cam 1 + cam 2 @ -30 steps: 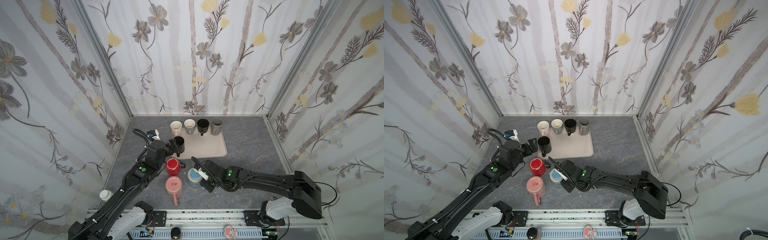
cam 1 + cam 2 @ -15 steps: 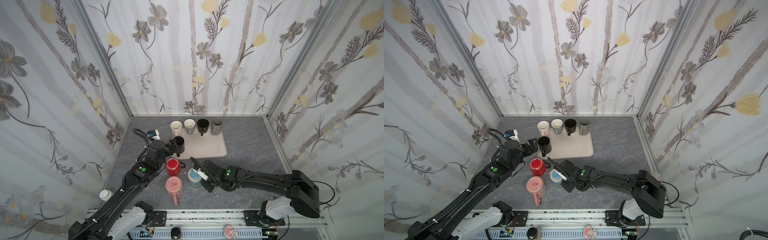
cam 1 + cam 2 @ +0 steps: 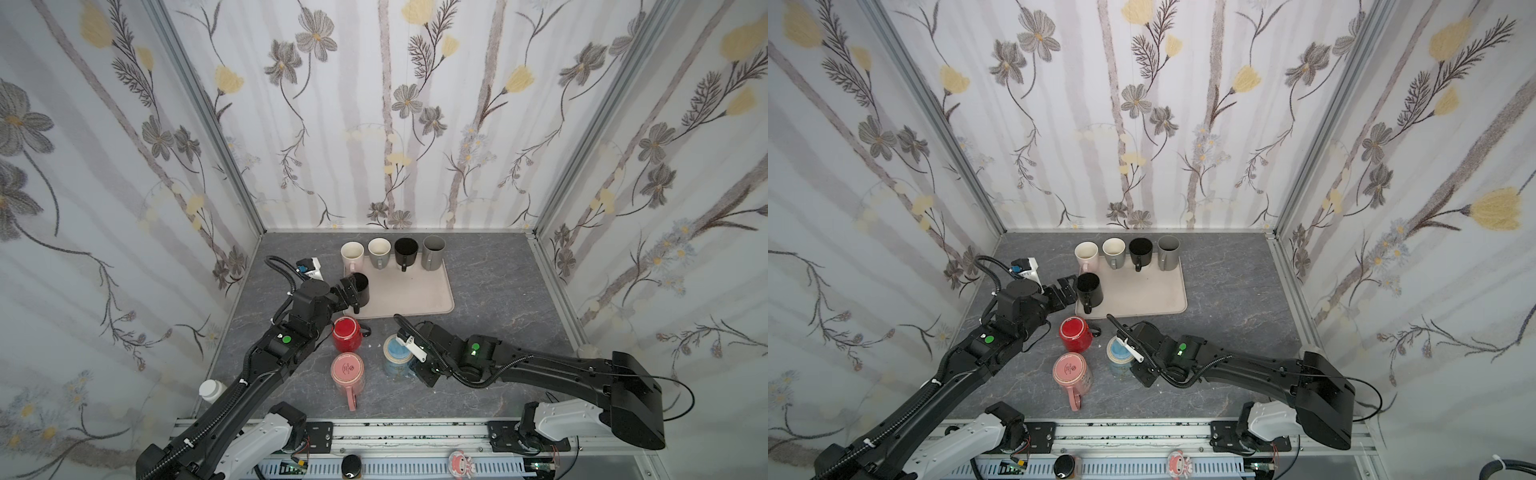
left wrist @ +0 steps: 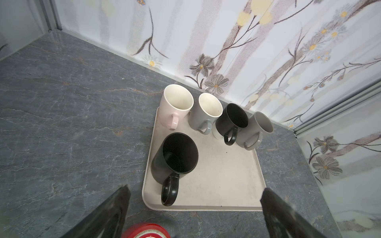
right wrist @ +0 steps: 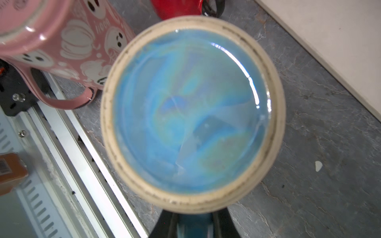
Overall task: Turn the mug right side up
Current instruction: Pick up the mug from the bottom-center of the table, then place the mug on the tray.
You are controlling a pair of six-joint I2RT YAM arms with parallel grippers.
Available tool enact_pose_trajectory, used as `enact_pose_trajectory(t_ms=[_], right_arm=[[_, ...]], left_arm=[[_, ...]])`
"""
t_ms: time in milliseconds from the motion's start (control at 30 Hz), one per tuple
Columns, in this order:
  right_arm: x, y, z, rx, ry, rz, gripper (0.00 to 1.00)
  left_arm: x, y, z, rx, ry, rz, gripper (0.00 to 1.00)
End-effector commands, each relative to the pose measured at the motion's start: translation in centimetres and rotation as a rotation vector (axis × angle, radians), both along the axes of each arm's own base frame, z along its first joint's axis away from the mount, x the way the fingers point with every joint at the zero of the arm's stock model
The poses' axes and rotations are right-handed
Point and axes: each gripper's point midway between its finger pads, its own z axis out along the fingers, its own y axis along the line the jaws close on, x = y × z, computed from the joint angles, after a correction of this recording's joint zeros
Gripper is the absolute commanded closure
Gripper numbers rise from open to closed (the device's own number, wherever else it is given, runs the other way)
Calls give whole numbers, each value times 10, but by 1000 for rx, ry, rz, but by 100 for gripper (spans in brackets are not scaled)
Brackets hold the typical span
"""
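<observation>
My open left gripper keeps going to meet the upside-down blue mug's handle (image 5: 194,225), held by my right gripper, over the tray (image 3: 404,293) and closes there.
The blue mug (image 3: 395,353) (image 3: 1118,356) is held upside down, just lifted off the grey table, near the front. Its cream foot ring and blue base (image 5: 191,111) fill the right wrist view. My right gripper (image 3: 417,365) (image 5: 193,226) reaches in from the right and is shut on the mug's blue handle, which shows between the dark fingers (image 5: 224,224). My left gripper (image 3: 350,289) (image 4: 194,193) is open at the left edge of the tray, just left of a black mug (image 4: 175,156), holding nothing.
A red mug (image 3: 347,332) and a pink mug (image 3: 348,372) stand upside down just left of the blue one. The beige tray (image 3: 415,299) holds the black mug (image 3: 361,286) and a back row of several upright mugs. Walls close three sides; a rail runs along the front.
My right gripper's jaws have closed on the blue mug's handle. The left arm has stayed where it was.
</observation>
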Motion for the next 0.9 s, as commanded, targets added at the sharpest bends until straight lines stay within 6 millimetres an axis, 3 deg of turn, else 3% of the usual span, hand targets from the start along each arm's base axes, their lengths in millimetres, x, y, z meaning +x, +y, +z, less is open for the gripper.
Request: enact_pose_trajectory(t_ms=[0, 100, 333, 467, 667, 867], right_arm=[[17, 10, 39, 158, -76, -71, 100], [32, 8, 78, 289, -130, -130, 100], [80, -1, 205, 734, -327, -250, 100], [96, -6, 261, 965, -387, -235, 100], [92, -11, 317, 1232, -440, -119, 100], [74, 4, 338, 1395, -348, 60, 100]], left_arm=[[2, -10, 20, -64, -62, -40, 0], [0, -19, 33, -112, -112, -91, 0], [-13, -45, 70, -231, -227, -270, 0], [-28, -56, 92, -335, -321, -387, 0], [-56, -67, 113, -434, -426, -548, 3], [-81, -75, 138, -519, -540, -683, 13]])
